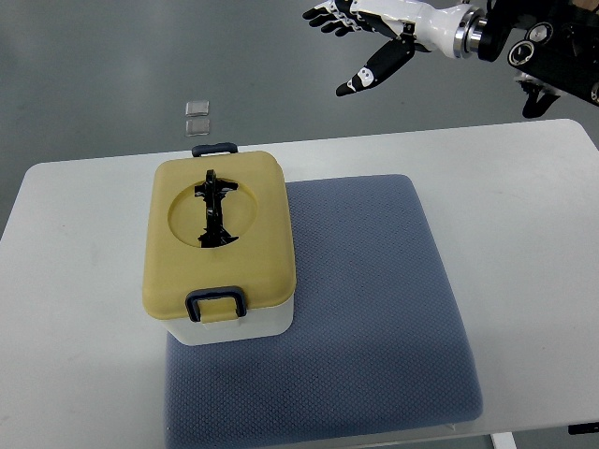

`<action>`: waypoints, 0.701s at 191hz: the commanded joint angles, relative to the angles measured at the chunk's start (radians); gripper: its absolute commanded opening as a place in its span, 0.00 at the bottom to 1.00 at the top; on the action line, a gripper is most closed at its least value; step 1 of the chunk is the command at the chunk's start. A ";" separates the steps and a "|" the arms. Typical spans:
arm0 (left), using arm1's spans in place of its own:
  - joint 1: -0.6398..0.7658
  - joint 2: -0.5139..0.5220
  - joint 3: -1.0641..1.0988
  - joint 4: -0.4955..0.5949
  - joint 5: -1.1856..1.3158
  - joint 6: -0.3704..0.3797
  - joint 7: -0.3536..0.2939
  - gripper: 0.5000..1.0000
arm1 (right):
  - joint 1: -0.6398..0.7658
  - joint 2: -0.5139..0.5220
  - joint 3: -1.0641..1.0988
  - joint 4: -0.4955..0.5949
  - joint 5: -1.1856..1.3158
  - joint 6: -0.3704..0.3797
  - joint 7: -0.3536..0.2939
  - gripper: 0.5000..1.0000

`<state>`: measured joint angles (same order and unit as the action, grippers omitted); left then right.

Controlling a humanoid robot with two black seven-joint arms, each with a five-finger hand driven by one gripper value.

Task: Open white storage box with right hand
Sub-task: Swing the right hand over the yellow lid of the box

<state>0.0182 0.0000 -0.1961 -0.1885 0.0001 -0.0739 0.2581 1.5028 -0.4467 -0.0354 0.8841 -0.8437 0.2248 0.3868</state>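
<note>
I should keep moving my right gripper's open fingers toward the black handle's middle (214, 211) and close them there, because the handle lies free on the yellow lid (249, 211) and the way is clear.
The white storage box (234, 325) sits on the left part of a blue-grey mat (374, 299), with its yellow lid (257, 234) down. A black folding handle (213, 210) lies in the lid's round recess. Dark latches show at the near edge (216, 304) and the far edge (214, 148). My right hand (360, 42) hovers high beyond the table's far edge, up and to the right of the box, well apart from it. Its fingers (328, 17) are spread and hold nothing.
A white table (524, 215) carries the mat. Two small clear squares (197, 115) lie on the grey floor beyond the table's far edge. Bare tabletop shows to the right of the mat and left of the box.
</note>
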 commanded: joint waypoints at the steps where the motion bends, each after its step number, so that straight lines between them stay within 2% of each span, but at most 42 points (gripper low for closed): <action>1: 0.000 0.000 0.000 -0.003 0.000 0.000 0.000 1.00 | 0.074 -0.012 -0.098 0.095 -0.115 -0.104 0.089 0.86; 21: 0.000 0.000 -0.002 -0.008 0.000 -0.001 0.000 1.00 | 0.111 -0.004 -0.192 0.165 -0.209 -0.265 0.221 0.86; 33: 0.000 0.000 -0.002 -0.017 -0.002 0.000 0.000 1.00 | 0.111 0.003 -0.224 0.182 -0.244 -0.341 0.224 0.86; 44: 0.000 0.000 -0.002 -0.017 -0.002 0.000 0.000 1.00 | 0.105 0.017 -0.233 0.188 -0.256 -0.380 0.224 0.86; 134: 0.000 0.000 -0.002 -0.017 -0.002 0.000 0.000 1.00 | -0.023 0.129 -0.232 0.139 -0.278 -0.512 0.224 0.86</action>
<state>0.0184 0.0000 -0.1980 -0.2066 -0.0012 -0.0737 0.2576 1.5037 -0.3444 -0.2700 1.0355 -1.1226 -0.2621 0.6110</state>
